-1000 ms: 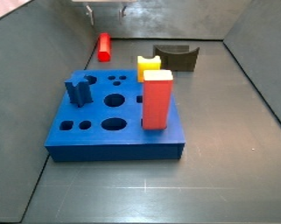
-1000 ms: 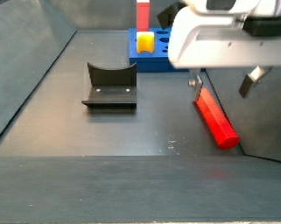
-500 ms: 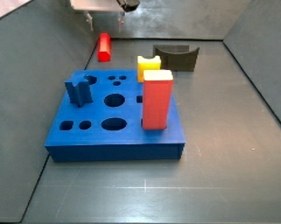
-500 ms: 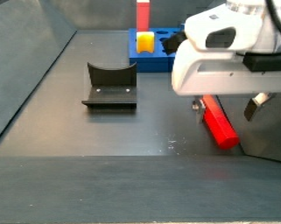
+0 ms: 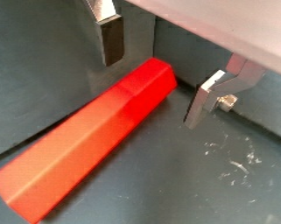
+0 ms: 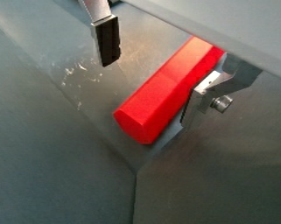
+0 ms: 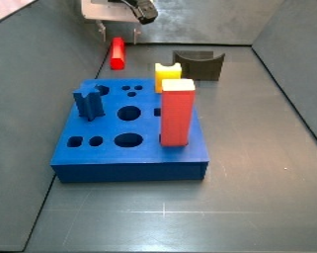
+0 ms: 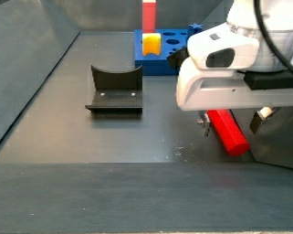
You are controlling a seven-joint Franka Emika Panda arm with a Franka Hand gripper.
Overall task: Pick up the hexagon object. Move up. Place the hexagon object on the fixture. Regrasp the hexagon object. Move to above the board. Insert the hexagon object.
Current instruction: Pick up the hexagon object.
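Note:
I expect the hexagon object [image 7: 118,53] to stay cradled with one end sticking out when I place it, because the fixture's curved hollow [image 7: 199,59] opens upward.
The hexagon object [image 5: 101,131] is a slim red faceted rod lying flat on the dark floor by the wall, also visible in both side views [image 7: 118,54] [image 8: 229,131]. My gripper [image 5: 158,74] is low over one end of it and open. One finger [image 5: 111,39] stands clear on one side, and the other finger [image 6: 196,101] is close against the opposite side [image 6: 166,87]. The fixture [image 7: 200,64] [image 8: 114,89], a dark block with a U-notch, stands apart from the rod. The blue board [image 7: 127,133] [image 8: 164,46] carries nothing of the rod.
A tall red block [image 7: 178,111] and a yellow notched block [image 7: 169,71] stand on the board, with a blue peg [image 7: 88,102] near its left side. Grey walls close the floor at the back and sides, and the rod lies close to one.
The gripper has come down over the red rod, so its fingers now stand on either side of the rod's end. The rod, board and fixture have not moved.

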